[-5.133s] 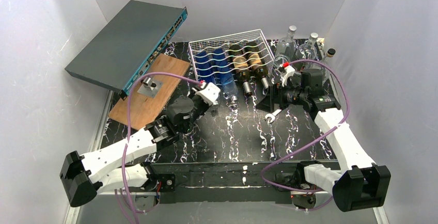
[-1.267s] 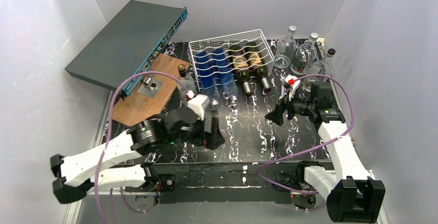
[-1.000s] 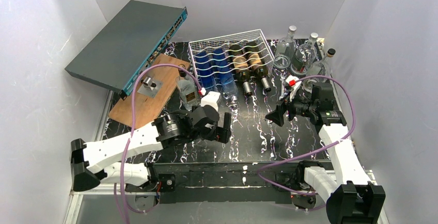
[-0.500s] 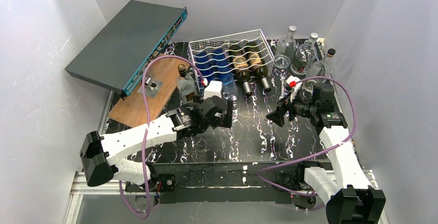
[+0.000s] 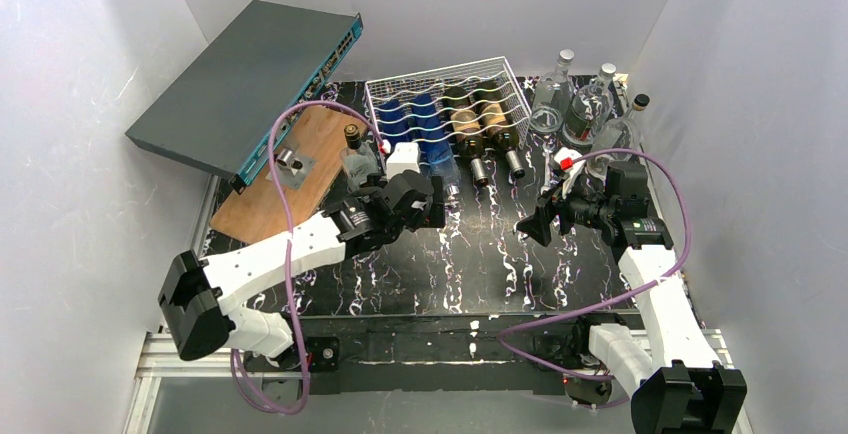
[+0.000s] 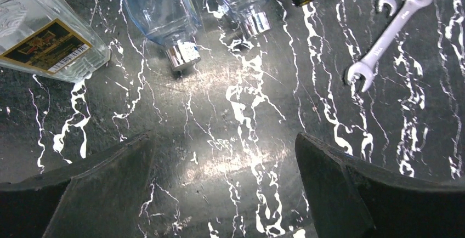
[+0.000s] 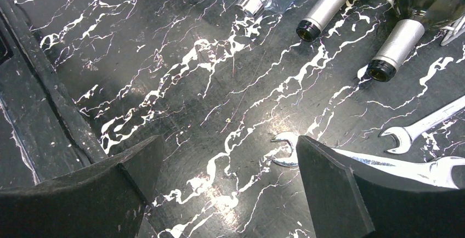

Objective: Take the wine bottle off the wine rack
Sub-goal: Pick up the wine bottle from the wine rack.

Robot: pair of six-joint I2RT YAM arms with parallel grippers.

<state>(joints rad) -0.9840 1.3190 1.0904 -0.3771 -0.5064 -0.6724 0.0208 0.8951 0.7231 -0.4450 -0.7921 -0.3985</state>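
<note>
My left gripper should go on, as the blue bottle beside the square clear bottle has gaps for both open fingers (image 6: 109, 16), nearing its body (image 6: 158, 7) until they straddle it.
The white wire wine rack (image 5: 432, 76) stands at the back middle. Two blue bottles (image 5: 405, 126) fill its left cradles. Two dark wine bottles (image 5: 497, 126) lie in its right cradles, their foil necks (image 7: 397, 43) sticking out toward me. My left gripper (image 5: 437, 209) hovers open over the table just in front of the blue bottles' caps (image 6: 183, 57). The left gripper (image 6: 224, 145) has only bare table between its fingers. My right gripper (image 5: 530, 224) is also open, in front of and slightly right of the wine bottles. The right gripper (image 7: 229, 145) holds nothing.
A square clear bottle with a label (image 5: 358, 159) stands by the wooden board (image 5: 285, 179). A grey network switch (image 5: 250, 84) leans at the back left. Clear bottles (image 5: 585, 104) stand at the back right. Wrenches (image 7: 422, 125) lie on the table under the right gripper.
My left arm has swung away from the front of the table toward the rack, its gripper opening wide. The right arm has barely moved.
</note>
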